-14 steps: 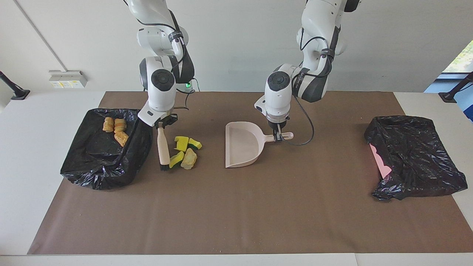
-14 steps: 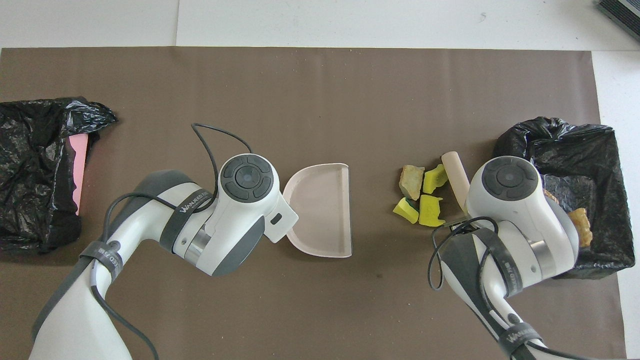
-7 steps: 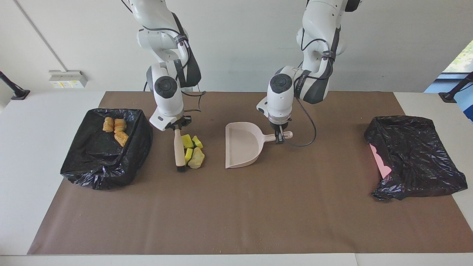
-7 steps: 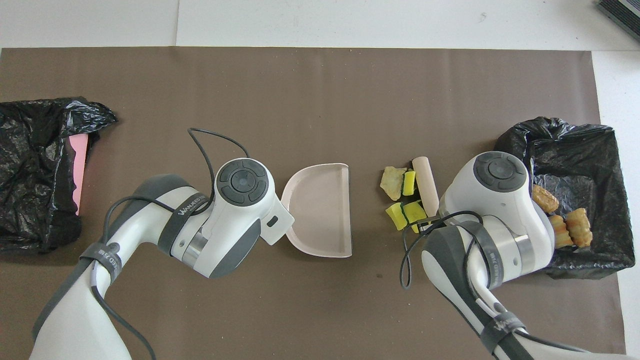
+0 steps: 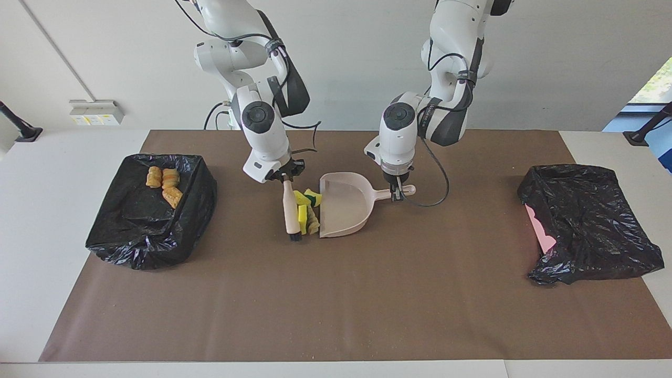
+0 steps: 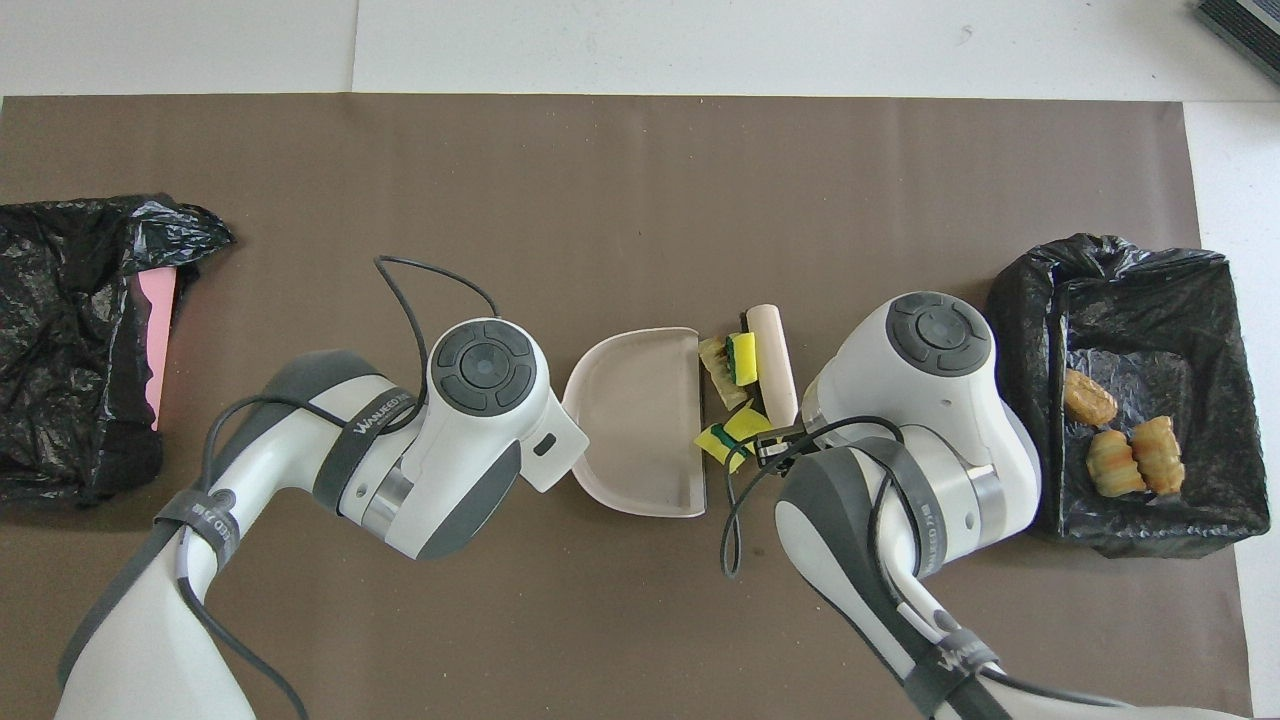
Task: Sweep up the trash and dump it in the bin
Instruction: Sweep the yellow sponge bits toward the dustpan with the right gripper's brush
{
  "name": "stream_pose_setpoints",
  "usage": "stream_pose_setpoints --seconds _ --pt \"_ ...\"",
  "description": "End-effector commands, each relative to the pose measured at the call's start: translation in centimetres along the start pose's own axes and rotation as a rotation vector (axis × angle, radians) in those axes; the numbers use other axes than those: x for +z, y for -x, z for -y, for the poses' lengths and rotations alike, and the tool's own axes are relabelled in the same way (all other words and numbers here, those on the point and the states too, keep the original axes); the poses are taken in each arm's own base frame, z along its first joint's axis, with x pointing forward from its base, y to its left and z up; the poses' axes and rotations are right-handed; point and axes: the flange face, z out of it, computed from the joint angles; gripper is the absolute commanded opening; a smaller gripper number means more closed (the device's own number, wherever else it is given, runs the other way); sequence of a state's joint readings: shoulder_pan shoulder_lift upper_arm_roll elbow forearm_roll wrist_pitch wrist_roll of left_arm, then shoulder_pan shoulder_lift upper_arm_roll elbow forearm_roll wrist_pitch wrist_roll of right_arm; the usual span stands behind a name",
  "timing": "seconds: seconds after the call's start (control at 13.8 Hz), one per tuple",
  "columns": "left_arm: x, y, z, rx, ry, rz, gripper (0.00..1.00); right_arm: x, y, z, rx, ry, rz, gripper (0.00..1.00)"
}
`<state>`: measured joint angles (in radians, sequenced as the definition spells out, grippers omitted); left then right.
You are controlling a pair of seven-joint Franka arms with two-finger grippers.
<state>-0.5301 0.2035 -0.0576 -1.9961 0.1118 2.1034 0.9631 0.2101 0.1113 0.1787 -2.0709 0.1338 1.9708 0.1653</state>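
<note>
The sponge wedges and beige chunk bunch up at the dustpan's opening (image 6: 705,422), so next my right gripper draws the brush (image 6: 771,366) back and sweeps them in with separate strokes.
My right gripper (image 5: 284,177) is shut on the top of a wooden-handled brush (image 5: 289,207), whose bristles rest on the mat. The brush presses the trash (image 5: 307,212), yellow-green sponge wedges and a beige chunk, against the open mouth of the pale pink dustpan (image 5: 344,206). My left gripper (image 5: 397,193) is shut on the dustpan's handle and holds the pan flat on the mat. In the overhead view the brush (image 6: 775,360) and trash (image 6: 735,358) lie at the edge of the dustpan (image 6: 640,420). The left gripper is hidden under its wrist there.
A black-lined bin (image 5: 199,197) at the right arm's end holds three golden-brown pastry pieces (image 5: 164,185), also seen from overhead (image 6: 1120,440). A crumpled black bag with a pink edge (image 5: 588,226) lies at the left arm's end. A brown mat (image 5: 336,299) covers the table.
My right gripper has swept the brush away from the bin toward the dustpan. The trash slid with it, from a loose pile to the pan's mouth. The left gripper and dustpan barely moved.
</note>
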Motion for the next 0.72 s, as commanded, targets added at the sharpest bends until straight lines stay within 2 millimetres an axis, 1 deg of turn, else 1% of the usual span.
stream_pose_setpoints --seconds 0.0,0.14,0.22,0.29,0.36,0.43,0.51,0.58,0.65 --pt "-0.8 0.8 -0.5 0.001 -0.025 0.006 0.23 -1.1 -0.6 -0.2 0.01 0.01 0.013 0.0" --pt "-0.8 0.8 -0.5 0.001 -0.025 0.006 0.22 -3.0 -1.1 -2.7 -0.022 0.166 0.008 0.0" --pt "-0.8 0.8 -0.5 0.002 -0.025 0.006 0.2 -2.9 -1.2 -3.8 -0.036 0.215 0.01 0.0" --pt "-0.8 0.8 -0.5 0.004 -0.026 0.005 0.17 -2.3 -1.0 -4.8 -0.048 0.225 0.022 0.0" --pt "-0.8 0.8 -0.5 0.004 -0.026 0.005 0.16 -1.1 -0.7 -5.2 -0.06 0.229 0.041 0.0" --pt "-0.7 0.8 -0.5 0.003 -0.024 0.006 0.16 0.1 -0.6 -5.1 -0.07 0.231 0.042 0.0" --pt "-0.9 0.6 -1.1 0.008 -0.009 0.019 0.12 1.4 -0.7 -4.9 -0.077 0.23 0.052 0.0" --pt "-1.1 0.6 -1.4 0.009 0.003 0.03 0.09 2.8 -1.0 -4.4 -0.074 0.217 0.067 0.0" --pt "-0.9 0.7 -1.5 0.01 0.011 0.038 0.05 3.7 -1.3 -3.4 -0.09 0.202 0.07 0.0"
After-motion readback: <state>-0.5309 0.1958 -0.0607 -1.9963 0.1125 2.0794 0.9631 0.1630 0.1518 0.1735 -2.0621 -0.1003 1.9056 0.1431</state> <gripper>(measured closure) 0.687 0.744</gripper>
